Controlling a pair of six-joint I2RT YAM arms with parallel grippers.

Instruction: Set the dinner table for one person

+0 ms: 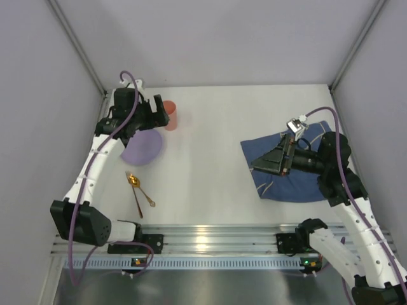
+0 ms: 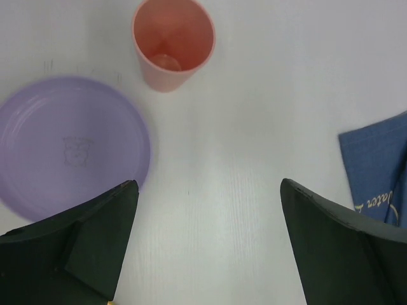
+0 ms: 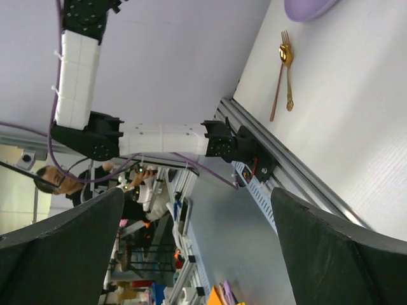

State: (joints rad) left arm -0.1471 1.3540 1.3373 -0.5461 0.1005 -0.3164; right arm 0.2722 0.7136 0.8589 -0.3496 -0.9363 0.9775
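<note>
Clear table [image 1: 206, 130] leads to the dark blue cloth's free far corner [image 1: 245, 144], so the robot's open left gripper should keep going toward that corner of the cloth and close there.
On the white dinner table [image 1: 210, 159], a purple plate [image 1: 143, 147] lies at the left with a pink cup [image 1: 170, 115] upright just behind it. A gold spoon and fork [image 1: 138, 188] lie nearer the front. A dark blue cloth [image 1: 286, 171] lies at the right. My left gripper [image 1: 158, 116] is open and empty, above the plate's far edge, beside the cup. Its wrist view shows the gripper [image 2: 208, 187] over bare table, with the cup [image 2: 173, 41] ahead and the plate [image 2: 70, 146] at the left. My right gripper [image 1: 262, 162] is open and empty over the cloth's left part.
The right wrist view looks sideways across the table: the gripper [image 3: 197, 194], the spoon and fork [image 3: 283, 70], the plate's edge [image 3: 305, 7] and the front rail [image 3: 286, 171]. Grey walls enclose the table. A corner of the cloth [image 2: 378, 168] shows in the left wrist view.
</note>
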